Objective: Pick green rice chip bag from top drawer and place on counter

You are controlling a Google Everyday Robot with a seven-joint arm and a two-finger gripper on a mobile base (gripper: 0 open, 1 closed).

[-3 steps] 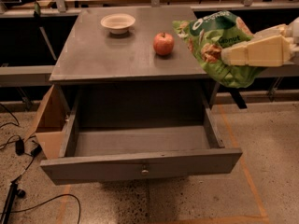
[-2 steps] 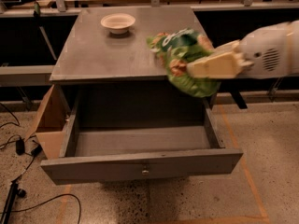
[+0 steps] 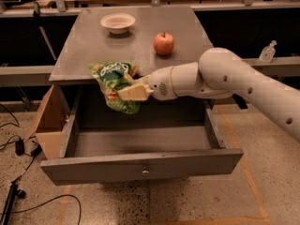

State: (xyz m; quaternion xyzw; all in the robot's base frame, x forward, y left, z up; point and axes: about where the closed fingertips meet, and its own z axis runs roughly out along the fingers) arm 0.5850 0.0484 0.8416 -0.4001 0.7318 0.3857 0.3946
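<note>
The green rice chip bag's lower half [image 3: 119,99] is hanging below the counter's front edge, so next my gripper raises the bag clear before it lowers the bag in front of the white bowl.
The green rice chip bag [image 3: 114,83] is crinkled, green with white lettering. It hangs in the air at the counter's front edge, above the back left of the open top drawer [image 3: 140,165]. My gripper [image 3: 130,92] comes in from the right on a white arm and is shut on the bag's right side. The drawer is pulled out and its inside looks empty; its small knob is at the front centre. The grey counter [image 3: 84,41] lies behind the bag.
A red apple [image 3: 164,43] sits on the counter right of centre. A white bowl [image 3: 117,22] sits at the counter's back. A cardboard box [image 3: 47,125] stands left of the drawer. Cables lie on the floor at left. A small bottle [image 3: 267,52] stands at right.
My gripper has carried the bag leftward from the counter's right side, across in front of the apple, to the counter's front left edge and much lower.
</note>
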